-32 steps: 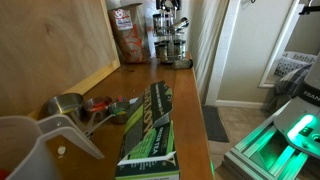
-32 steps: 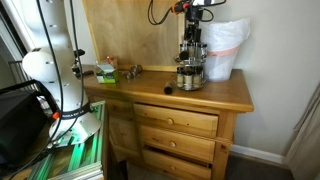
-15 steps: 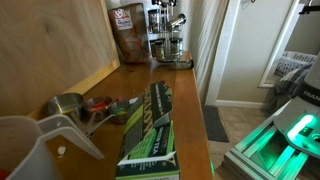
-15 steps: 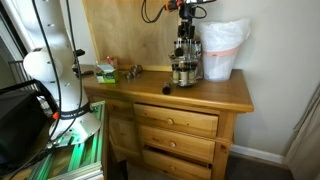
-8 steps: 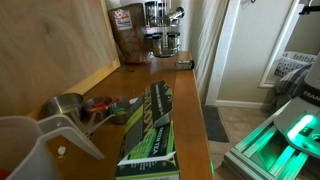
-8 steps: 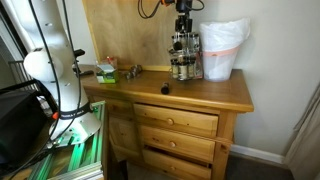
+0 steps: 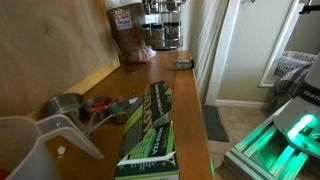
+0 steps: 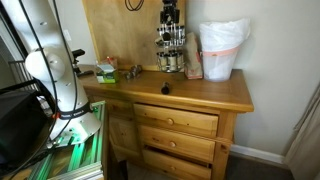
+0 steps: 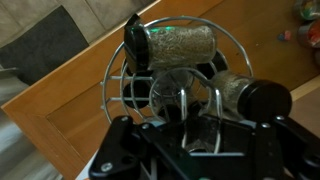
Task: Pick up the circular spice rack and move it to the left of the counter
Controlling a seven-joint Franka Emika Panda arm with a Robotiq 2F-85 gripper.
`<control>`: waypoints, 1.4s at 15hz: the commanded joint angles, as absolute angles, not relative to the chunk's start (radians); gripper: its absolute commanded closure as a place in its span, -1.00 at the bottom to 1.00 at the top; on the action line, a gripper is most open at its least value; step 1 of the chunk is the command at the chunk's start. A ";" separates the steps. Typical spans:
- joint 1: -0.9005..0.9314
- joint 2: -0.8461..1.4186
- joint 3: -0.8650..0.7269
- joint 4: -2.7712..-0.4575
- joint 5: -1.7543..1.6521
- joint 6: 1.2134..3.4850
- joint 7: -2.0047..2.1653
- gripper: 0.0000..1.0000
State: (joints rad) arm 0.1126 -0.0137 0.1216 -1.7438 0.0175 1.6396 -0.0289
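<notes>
The spice rack [image 8: 172,48] hangs upright and the counter [image 7: 133,78] beside the measuring cups is clear, so the robot's gripper should go on carrying the rack there until the rack's base settles.
The circular spice rack [image 8: 170,52] is a wire carousel holding several spice jars. It hangs lifted above the wooden counter [image 8: 200,92], held from its top by my gripper [image 8: 171,16]. It shows in both exterior views, at the top edge in the near one [image 7: 165,30]. In the wrist view the rack [image 9: 175,60] fills the middle, with a green-spice jar [image 9: 180,44] across it. My gripper [image 9: 198,100] is shut on the rack's central wire handle.
A white bag [image 8: 221,48] and a brown packet [image 7: 127,33] stand at the counter's back. A small dark object [image 8: 166,87] lies on the counter. Metal measuring cups [image 7: 85,107], a green box [image 7: 152,125] and a clear pitcher [image 7: 30,150] occupy the other end.
My gripper has lifted the spice rack off the counter and carried it up and leftward along the counter, away from the white bag.
</notes>
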 commanded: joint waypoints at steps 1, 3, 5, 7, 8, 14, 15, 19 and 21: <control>0.148 -0.101 0.153 -1.756 0.027 1.598 -0.096 1.00; 0.174 -0.112 0.179 -1.771 0.026 1.592 -0.120 1.00; 0.200 -0.114 0.204 -1.780 0.037 1.610 -0.129 1.00; 0.224 -0.096 0.227 -1.771 0.050 1.633 -0.114 1.00; 0.233 -0.083 0.237 -1.762 0.056 1.644 -0.107 1.00; 0.256 0.002 0.262 -1.731 0.094 1.691 -0.024 1.00; 0.259 0.012 0.264 -1.734 0.094 1.702 -0.006 1.00; 0.273 0.058 0.275 -1.730 0.075 1.733 0.056 1.00; 0.280 0.077 0.278 -1.725 0.076 1.735 0.074 1.00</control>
State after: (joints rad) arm 0.2666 0.0716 0.2731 -1.8011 0.0705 1.7593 0.0269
